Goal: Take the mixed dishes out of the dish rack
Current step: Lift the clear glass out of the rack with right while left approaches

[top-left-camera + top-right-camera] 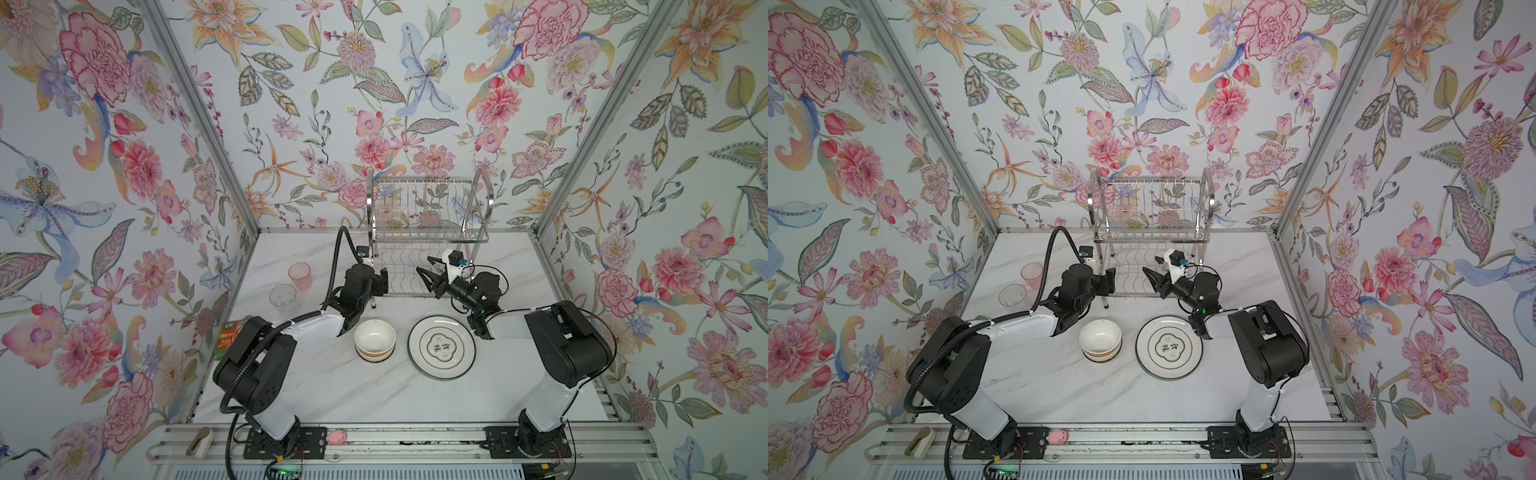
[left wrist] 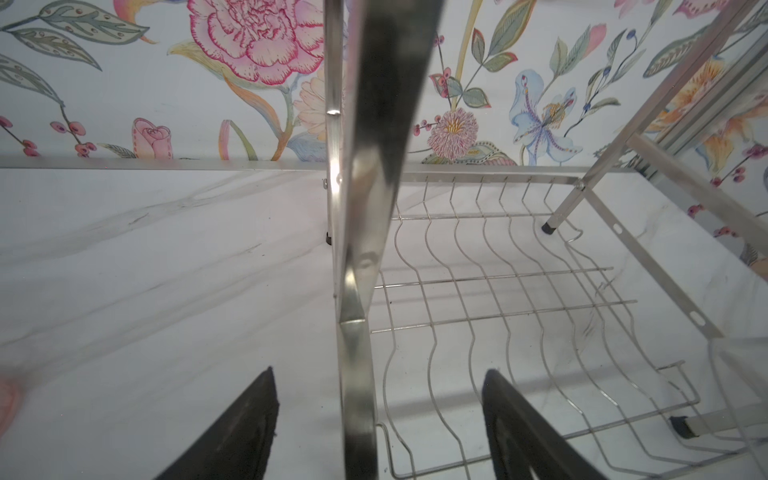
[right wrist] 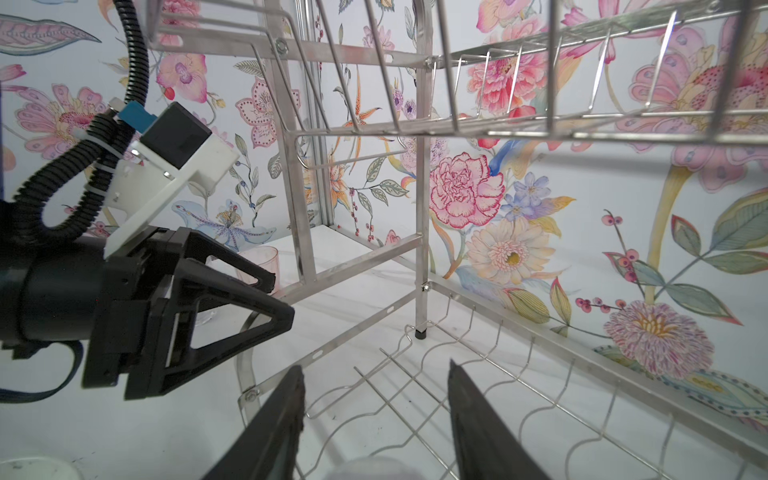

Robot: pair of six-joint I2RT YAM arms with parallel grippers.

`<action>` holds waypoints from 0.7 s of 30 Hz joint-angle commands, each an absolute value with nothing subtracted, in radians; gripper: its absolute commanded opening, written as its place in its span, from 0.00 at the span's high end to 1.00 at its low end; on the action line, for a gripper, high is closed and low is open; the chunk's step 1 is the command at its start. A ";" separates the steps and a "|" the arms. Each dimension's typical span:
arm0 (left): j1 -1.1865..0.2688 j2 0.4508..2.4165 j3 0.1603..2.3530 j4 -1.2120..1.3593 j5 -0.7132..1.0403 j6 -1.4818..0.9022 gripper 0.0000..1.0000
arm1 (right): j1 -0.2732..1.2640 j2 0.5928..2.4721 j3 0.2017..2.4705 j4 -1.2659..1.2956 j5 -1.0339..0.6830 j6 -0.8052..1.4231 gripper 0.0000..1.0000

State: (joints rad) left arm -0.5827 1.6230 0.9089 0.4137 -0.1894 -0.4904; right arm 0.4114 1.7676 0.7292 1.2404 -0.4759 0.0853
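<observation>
The rack's side frame is straight ahead of my left gripper, so next my right gripper brings the clear glass in front of the rack so that my left gripper can take it.
The chrome dish rack stands at the back of the table with both wire shelves bare. Two stacked bowls, the dark-rimmed plate with characters, a pink tumbler and a clear tumbler stand on the table. My left gripper is open, its fingers either side of the rack's arched side frame without touching it. My right gripper holds a clear glass over the lower shelf.
A green-orange packet lies by the left wall, partly under my left arm. The two tumblers stand left of the rack. The bowls and plate sit mid-table between my arms. Floral walls close in the back and both sides.
</observation>
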 commanded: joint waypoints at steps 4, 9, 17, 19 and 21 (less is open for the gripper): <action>-0.578 1.488 0.847 0.428 -0.247 -0.507 0.04 | 0.437 1.659 0.657 1.235 -0.421 0.163 1.00; -0.577 1.392 0.791 0.441 -0.278 -0.487 0.02 | 0.448 1.571 0.606 1.186 -0.395 0.249 1.00; -0.575 1.250 0.646 0.637 -0.146 -0.269 0.02 | 0.447 1.401 0.592 0.939 -0.334 0.465 1.00; -0.575 1.221 0.612 0.697 -0.063 -0.202 0.03 | 0.443 1.374 0.611 0.851 -0.338 0.553 1.00; -0.575 1.202 0.587 0.747 0.059 -0.113 0.04 | 0.436 1.358 0.633 0.770 -0.348 0.643 1.00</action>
State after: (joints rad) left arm -0.5823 1.2358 0.6174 0.6193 -0.1131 -0.2695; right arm 0.4435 1.3827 0.5945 0.9291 -0.3584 0.4698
